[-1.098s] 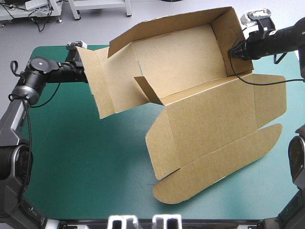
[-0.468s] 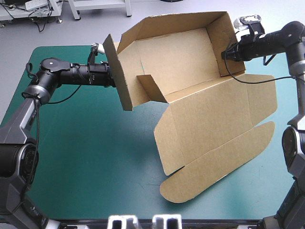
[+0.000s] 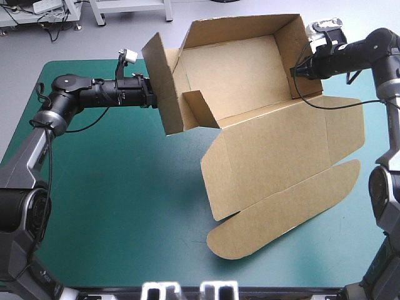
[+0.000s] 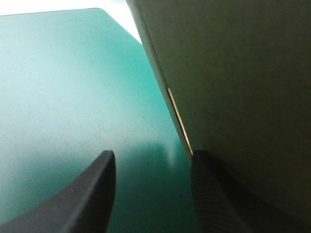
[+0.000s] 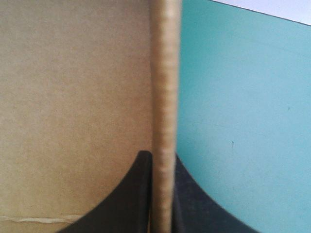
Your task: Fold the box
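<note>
I can see a small inner flap [image 3: 200, 110] standing next to the tall end flap [image 3: 163, 84], so the end flap will fold over and cover it when I push inward.
The brown box [image 3: 240, 65] is lifted at the back of the table, its walls raised into a tray. Its lid [image 3: 287, 150] lies flat, sloping toward the front right. My left gripper [image 3: 152, 94] is open and stands against the outer face of the left end flap [image 3: 164, 87], which is turned upright. In the left wrist view the board [image 4: 243, 73] lies beside one finger [image 4: 211, 194] of the left gripper [image 4: 153, 165], with teal-green cover between the fingers. My right gripper [image 3: 299, 70] is shut on the right end wall [image 5: 163, 73], and the right gripper [image 5: 163, 165] pinches that wall's edge.
A small inner flap [image 3: 200, 107] stands inside the tray near the left end. The lid's rounded tuck flap [image 3: 281, 212] reaches toward the table's front right. Bare teal-green cover [image 3: 106, 187] spreads across the front left.
My left gripper has moved right, swinging the left end flap from spread outward to upright against the tray's end. The box's right end has shifted slightly left with the right gripper still holding it.
</note>
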Robot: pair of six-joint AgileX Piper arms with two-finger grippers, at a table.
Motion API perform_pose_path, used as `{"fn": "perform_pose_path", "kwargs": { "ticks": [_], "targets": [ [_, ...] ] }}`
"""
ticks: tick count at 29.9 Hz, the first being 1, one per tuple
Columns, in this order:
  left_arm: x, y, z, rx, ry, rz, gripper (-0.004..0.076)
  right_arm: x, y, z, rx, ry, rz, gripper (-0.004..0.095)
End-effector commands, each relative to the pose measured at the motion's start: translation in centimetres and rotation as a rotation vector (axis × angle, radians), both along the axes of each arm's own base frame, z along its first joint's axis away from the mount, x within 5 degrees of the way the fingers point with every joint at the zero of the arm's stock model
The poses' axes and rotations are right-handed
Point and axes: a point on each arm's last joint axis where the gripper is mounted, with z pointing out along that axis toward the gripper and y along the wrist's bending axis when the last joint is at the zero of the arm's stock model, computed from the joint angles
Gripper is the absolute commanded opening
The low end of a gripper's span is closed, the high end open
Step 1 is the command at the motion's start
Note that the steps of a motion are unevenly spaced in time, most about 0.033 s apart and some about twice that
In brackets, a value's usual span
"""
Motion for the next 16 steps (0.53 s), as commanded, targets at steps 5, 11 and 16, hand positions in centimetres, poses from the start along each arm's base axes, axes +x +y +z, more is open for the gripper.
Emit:
{"fn": "perform_pose_path", "kwargs": {
  "ticks": [5,11,16],
  "targets": [
    [-2.5,-1.4,4.0,-0.122,-0.056,-0.113,0.0365,-1.0,0.7,3.6,0.006,-0.144,-0.033,-0.0017],
    [-2.9,-1.4,4.6,-0.123,-0.072,-0.116,0.0365,-0.9,1.2,3.4,-0.046,-0.151,-0.055,-0.0017],
    [-3.7,-1.6,5.6,-0.125,-0.103,-0.125,0.0365,-0.7,1.1,3.6,-0.03,-0.163,-0.078,-0.0017]
  ]
}}
